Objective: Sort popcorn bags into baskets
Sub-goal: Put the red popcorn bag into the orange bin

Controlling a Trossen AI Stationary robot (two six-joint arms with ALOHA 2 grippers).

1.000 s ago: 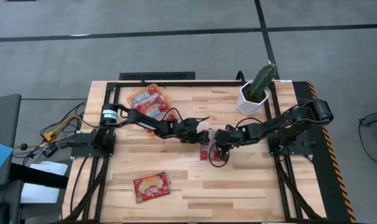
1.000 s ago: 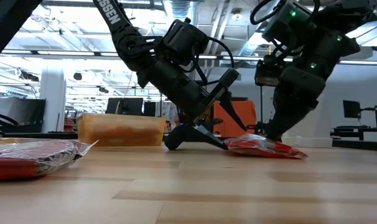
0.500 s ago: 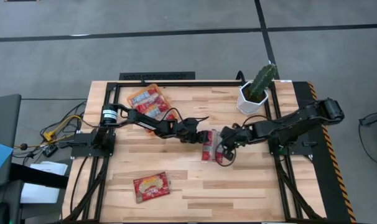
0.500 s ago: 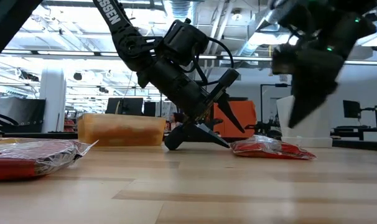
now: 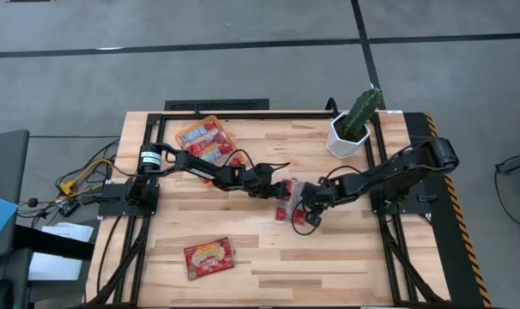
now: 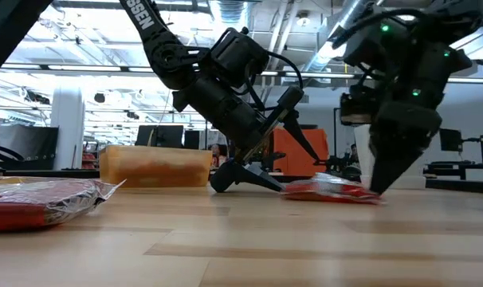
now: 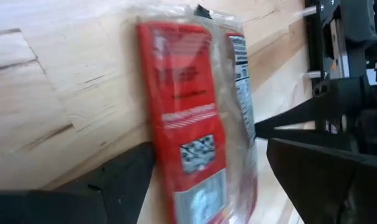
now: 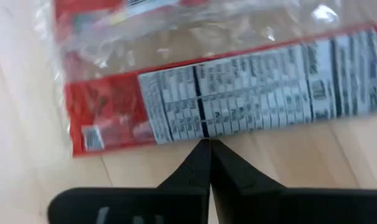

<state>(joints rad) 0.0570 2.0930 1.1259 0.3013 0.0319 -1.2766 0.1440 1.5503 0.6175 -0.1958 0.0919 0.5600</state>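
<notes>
The popcorn bag lies flat with its panel edge [image 8: 204,135] against the right gripper's closed fingers, so the robot's left gripper should put its fingers on either side of the bag's width [image 7: 200,149] and pinch the bag up.
One popcorn bag [image 5: 284,202], red under clear wrap with a printed panel, lies flat mid-table between both grippers. My left gripper [image 5: 277,184] is open at its left side: one finger low on the table by the bag [image 7: 188,118], the other raised above it [image 6: 293,143]. My right gripper [image 5: 305,216] is shut, its tip at the bag's near long edge [image 8: 204,134]. A second red bag with a yellow centre [image 5: 208,256] lies near the table's near edge. The orange basket [image 5: 181,130] at the far left holds several bags. My left gripper's lower finger [image 7: 123,177] lies on the table with its tip at the bag's long red edge [image 7: 152,134]; whether it touches I cannot tell. My right gripper's shut fingertips [image 8: 208,149] meet the bag's long edge beside the nutrition panel [image 8: 204,134]. They come slanting down from the right. The bag lies flat on the table.
A white pot with a green cactus [image 5: 350,129] stands at the far right corner. A black frame rail [image 5: 217,105] runs along the far edge. Bare wood lies between the central bag and the near bag [image 6: 42,203].
My right gripper lifted and drew back toward the table's right, then came down again with its shut tip at the bag's edge. The bag has slid a little along the table toward my left gripper, which has opened a little wider.
</notes>
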